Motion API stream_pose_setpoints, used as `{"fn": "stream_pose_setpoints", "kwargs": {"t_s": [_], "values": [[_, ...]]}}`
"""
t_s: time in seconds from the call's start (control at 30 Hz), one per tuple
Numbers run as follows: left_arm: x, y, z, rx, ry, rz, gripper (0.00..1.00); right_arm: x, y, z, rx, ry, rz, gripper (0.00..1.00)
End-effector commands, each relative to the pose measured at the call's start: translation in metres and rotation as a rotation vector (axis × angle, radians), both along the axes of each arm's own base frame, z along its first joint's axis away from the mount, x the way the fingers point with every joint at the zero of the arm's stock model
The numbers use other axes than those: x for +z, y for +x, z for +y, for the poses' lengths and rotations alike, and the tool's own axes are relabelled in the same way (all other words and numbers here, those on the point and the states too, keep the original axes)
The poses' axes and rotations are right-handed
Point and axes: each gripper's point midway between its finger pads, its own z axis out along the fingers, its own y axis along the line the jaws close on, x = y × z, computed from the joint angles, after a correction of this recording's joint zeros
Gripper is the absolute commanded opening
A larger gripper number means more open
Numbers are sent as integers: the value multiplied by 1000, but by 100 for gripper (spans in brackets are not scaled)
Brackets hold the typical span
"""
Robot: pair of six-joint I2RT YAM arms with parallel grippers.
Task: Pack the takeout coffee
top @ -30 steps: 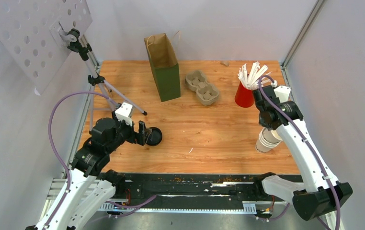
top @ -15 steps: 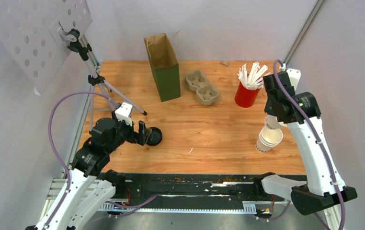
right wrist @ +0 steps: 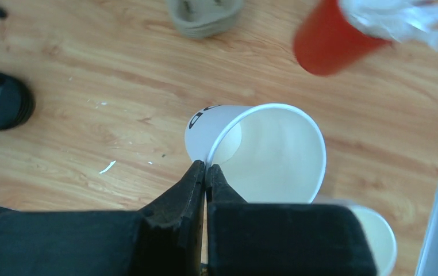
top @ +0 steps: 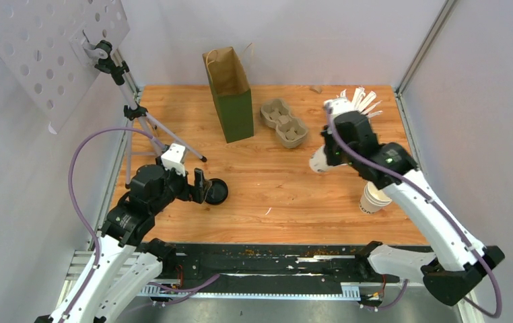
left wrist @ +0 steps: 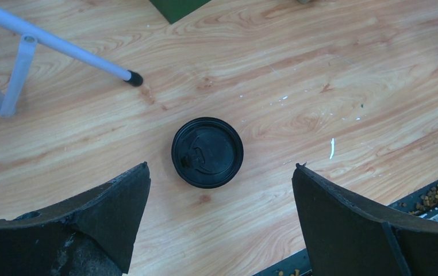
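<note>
The white cup (right wrist: 274,150) is hanging with its opening up, so my right gripper should go on carrying it to the clear wood (top: 271,182) next to the black lid until the cup's base stands flat.
My right gripper (right wrist: 206,167) is shut on the rim of an empty white paper cup (right wrist: 262,152) with dark print on its side and no lid. One finger is inside the wall, the other outside. In the top view that cup (top: 319,160) hangs tilted over the middle-right of the table, below the right gripper (top: 328,153). More white cups stand stacked (top: 373,199) near the right edge. A black lid (left wrist: 207,152) lies flat on the wood. My left gripper (left wrist: 221,172) hovers wide open just to the left of it, touching nothing.
A green and brown paper bag (top: 230,94) stands open at the back. The grey pulp carrier (top: 284,123) lies right of it. A red cup (right wrist: 329,43) of white stirrers (top: 361,99) sits behind the right arm. A tripod (top: 139,121) with a perforated panel stands at the left.
The right arm has swung left from the cup stack, past the red cup, carrying one cup toward the table's middle. The left arm and the lid have not moved.
</note>
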Motion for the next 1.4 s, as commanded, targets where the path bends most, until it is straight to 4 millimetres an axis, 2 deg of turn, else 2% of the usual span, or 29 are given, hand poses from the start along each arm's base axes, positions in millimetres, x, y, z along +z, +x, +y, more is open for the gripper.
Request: {"fn": "stream_pose_setpoints", "kwargs": {"t_s": [0.0,0.1,0.17,0.33,0.4,0.57,0.83,0.97,1.07,1.27,1.37], "values": [[7,4,8,97,-30,31,100,9,16,80,349,-65,-221,1],[-4,6,17,187,-29,107,100,-21,-8,138,652,-209,-317,4],[-16,4,22,236,-5,178,100,-42,-18,161,764,-310,-371,4],[-30,4,22,269,22,283,100,-86,-38,200,959,-464,-394,4],[-31,4,22,278,18,291,100,-106,-47,209,1018,-516,-378,4],[-34,6,21,297,4,300,99,-134,-62,216,1090,-602,-353,4],[-51,7,9,287,-42,356,93,-159,-76,206,1110,-600,-303,4],[-60,8,7,298,-50,384,91,-165,-80,200,1110,-608,-279,6],[-66,11,4,309,-61,401,88,-156,-82,202,1104,-586,-291,13],[-74,21,10,369,-33,402,77,-119,-91,206,1090,-500,-302,35],[-79,27,16,404,-10,389,68,-97,-98,208,1082,-418,-313,42]]}}
